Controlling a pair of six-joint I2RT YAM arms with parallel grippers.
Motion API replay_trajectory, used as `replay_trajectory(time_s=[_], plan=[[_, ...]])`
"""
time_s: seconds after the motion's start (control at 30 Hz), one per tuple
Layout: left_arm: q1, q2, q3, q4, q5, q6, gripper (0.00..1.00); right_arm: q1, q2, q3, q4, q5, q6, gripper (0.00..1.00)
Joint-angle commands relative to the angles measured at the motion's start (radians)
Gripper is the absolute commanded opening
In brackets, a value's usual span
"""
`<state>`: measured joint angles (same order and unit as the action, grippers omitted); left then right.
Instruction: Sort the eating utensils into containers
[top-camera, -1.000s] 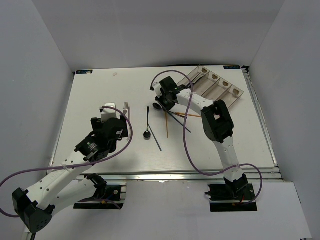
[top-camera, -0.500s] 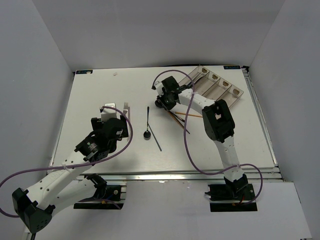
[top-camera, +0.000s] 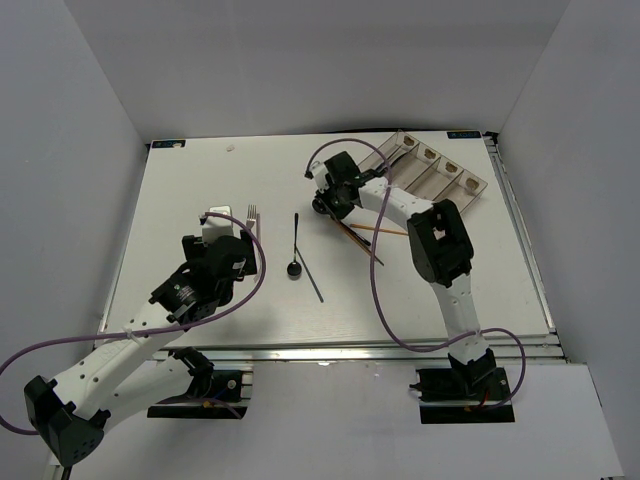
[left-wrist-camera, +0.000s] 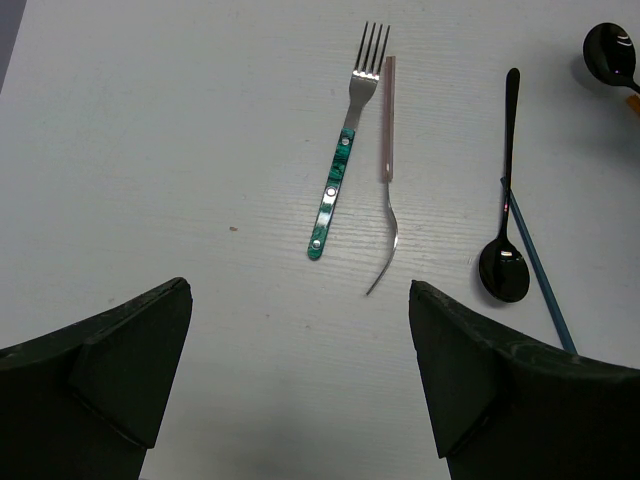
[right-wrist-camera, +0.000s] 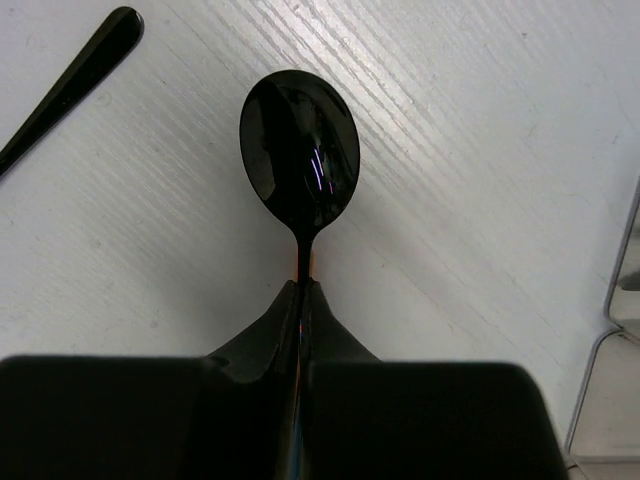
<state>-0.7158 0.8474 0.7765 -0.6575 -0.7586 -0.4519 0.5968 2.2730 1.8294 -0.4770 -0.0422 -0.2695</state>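
The small black spoon's handle is in my right gripper's fingers, and the compartment beside the filled one is empty. My right gripper should go on there before it lets go of the spoon.
My right gripper is shut on the thin handle of a small black spoon. The spoon's bowl sticks out past the fingertips, just over the table. An orange chopstick and dark ones lie right of it. My left gripper hangs open over bare table. Ahead of it lie a teal-handled fork, a pale-handled fork, a second black spoon and a blue stick. The containers stand at the back right.
White walls close in the table on three sides. The near metal edge runs in front of both arm bases. Purple cables loop over the table from each arm.
My right gripper has shut on the black spoon's handle. The orange chopstick that pointed toward the front has swung over to the right. The left arm has not moved.
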Motion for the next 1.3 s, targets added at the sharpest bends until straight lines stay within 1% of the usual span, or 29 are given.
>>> replay_trajectory(time_s=[0.0,0.2,0.3,0.33,0.4,0.43,0.47,0.5,0.53,0.57,0.6,0.67,0.73,0.8,0.83,0.87,0.9,1.03,1.2,1.27], plan=[[-0.002,-0.008,-0.006,0.015,-0.001,0.007,0.98,-0.003,-0.086,-0.005,0.018,0.015,0.009,0.0],[-0.002,-0.008,-0.006,0.013,-0.002,0.007,0.98,-0.003,-0.116,0.002,0.035,0.016,0.039,0.0],[-0.002,-0.011,-0.006,0.012,-0.004,0.005,0.98,-0.014,-0.133,0.01,0.046,0.044,0.087,0.0],[-0.002,-0.013,-0.006,0.012,-0.005,0.004,0.98,-0.021,-0.139,0.022,0.046,0.083,0.108,0.0],[-0.001,-0.016,-0.005,0.01,-0.005,0.004,0.98,-0.063,-0.164,0.03,0.049,0.1,0.212,0.0],[-0.002,-0.018,-0.006,0.01,-0.007,0.004,0.98,-0.083,-0.174,0.028,0.057,0.084,0.255,0.0],[-0.002,-0.019,-0.008,0.01,-0.007,0.004,0.98,-0.136,-0.188,0.022,0.061,0.065,0.354,0.0],[-0.002,-0.021,-0.008,0.012,-0.007,0.002,0.98,-0.167,-0.217,0.015,0.064,0.051,0.407,0.0],[-0.002,-0.021,-0.008,0.012,-0.007,0.002,0.98,-0.193,-0.233,-0.011,0.075,-0.002,0.456,0.0],[-0.001,-0.022,-0.006,0.01,-0.007,0.002,0.98,-0.253,-0.248,-0.03,0.092,-0.031,0.499,0.0],[-0.002,-0.024,-0.008,0.012,-0.007,0.002,0.98,-0.281,-0.28,-0.051,0.11,-0.062,0.571,0.0],[-0.002,-0.024,-0.008,0.012,-0.007,0.004,0.98,-0.343,-0.302,-0.09,0.146,-0.084,0.627,0.0],[-0.002,-0.022,-0.008,0.013,-0.005,0.004,0.98,-0.374,-0.303,-0.085,0.153,-0.081,0.683,0.0],[-0.002,-0.021,-0.008,0.015,-0.005,0.004,0.98,-0.423,-0.282,-0.076,0.178,-0.099,0.736,0.0],[-0.002,-0.021,-0.008,0.013,-0.005,0.004,0.98,-0.44,-0.27,-0.068,0.186,-0.122,0.803,0.0],[-0.002,-0.021,-0.008,0.012,-0.005,0.004,0.98,-0.469,-0.247,-0.064,0.199,-0.136,0.834,0.0],[-0.002,-0.021,-0.008,0.012,-0.005,0.004,0.98,-0.48,-0.238,-0.061,0.234,-0.133,0.893,0.0],[-0.002,-0.019,-0.008,0.01,-0.008,0.001,0.98,-0.508,-0.213,-0.09,0.311,-0.069,1.036,0.0],[-0.002,-0.014,-0.008,0.01,-0.007,0.001,0.98,-0.511,-0.198,-0.116,0.394,0.013,1.136,0.0],[-0.002,-0.014,-0.008,0.01,-0.007,0.001,0.98,-0.511,-0.187,-0.11,0.393,0.08,1.159,0.0]])
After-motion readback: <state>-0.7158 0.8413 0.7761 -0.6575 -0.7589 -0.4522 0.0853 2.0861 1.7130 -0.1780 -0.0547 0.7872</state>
